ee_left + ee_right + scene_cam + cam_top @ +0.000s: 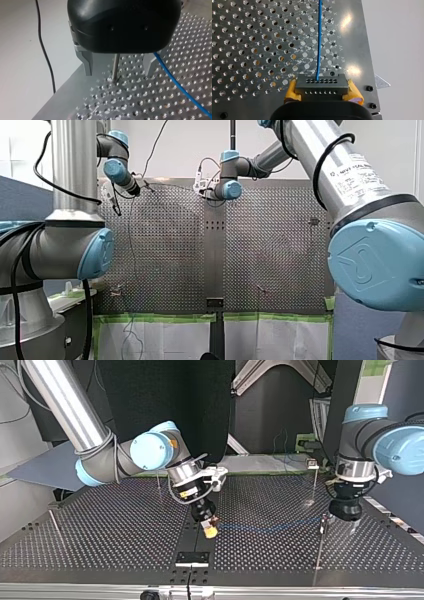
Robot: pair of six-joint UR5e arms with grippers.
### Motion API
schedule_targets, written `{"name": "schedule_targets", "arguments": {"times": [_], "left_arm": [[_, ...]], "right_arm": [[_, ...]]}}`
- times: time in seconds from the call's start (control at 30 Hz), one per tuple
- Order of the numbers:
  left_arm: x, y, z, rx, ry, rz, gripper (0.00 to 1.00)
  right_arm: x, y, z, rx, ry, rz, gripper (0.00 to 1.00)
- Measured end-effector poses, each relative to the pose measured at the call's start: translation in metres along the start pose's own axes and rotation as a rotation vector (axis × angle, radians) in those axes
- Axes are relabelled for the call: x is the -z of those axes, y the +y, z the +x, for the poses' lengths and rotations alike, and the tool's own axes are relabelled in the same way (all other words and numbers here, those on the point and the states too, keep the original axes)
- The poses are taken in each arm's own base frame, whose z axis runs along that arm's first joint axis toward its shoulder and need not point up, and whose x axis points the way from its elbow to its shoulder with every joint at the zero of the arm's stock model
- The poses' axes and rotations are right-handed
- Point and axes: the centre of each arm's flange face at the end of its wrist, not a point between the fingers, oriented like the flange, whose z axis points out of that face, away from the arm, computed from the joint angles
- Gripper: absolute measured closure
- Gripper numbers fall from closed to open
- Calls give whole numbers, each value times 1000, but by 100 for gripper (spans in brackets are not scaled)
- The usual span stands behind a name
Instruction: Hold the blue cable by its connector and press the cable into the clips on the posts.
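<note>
My gripper will make the cable [318, 50] bend just outside the grey connector block when it carries the block, because the blue cable's end [317, 78] is fixed in the block.
In the right wrist view my right gripper [322, 93] has its yellow pads shut on a grey connector block [322, 86]. The blue cable [319, 37] leaves the block and runs straight ahead over the perforated plate. The top view shows that gripper [210, 529] low at mid-table, with the blue cable [270, 526] stretched toward my left gripper [341, 524]. In the left wrist view my left gripper [118, 73] is open, its metal fingers [87, 63] astride a thin upright post [115, 67]. The cable [175, 81] passes just outside one finger.
More thin posts stand on the table: one with a clip on top [315, 482] behind my left gripper, one at the top view's far left [55, 527], one behind my right arm [159, 480]. A black wire [46, 55] hangs beyond the table's edge.
</note>
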Motion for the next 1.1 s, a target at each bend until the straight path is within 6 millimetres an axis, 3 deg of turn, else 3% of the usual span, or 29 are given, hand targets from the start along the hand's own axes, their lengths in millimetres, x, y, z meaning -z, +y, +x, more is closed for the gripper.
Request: {"name": "schedule_targets", "arguments": {"times": [0.67, 0.87, 1.1], "left_arm": [[73, -11, 22, -36, 11, 45, 0], [81, -11, 29, -67, 17, 51, 0], [83, -14, 24, -115, -5, 62, 0]], "right_arm": [[0, -1, 0, 3, -2, 1, 100], [0, -2, -1, 3, -3, 2, 100], [1, -3, -1, 2, -5, 3, 100]]}}
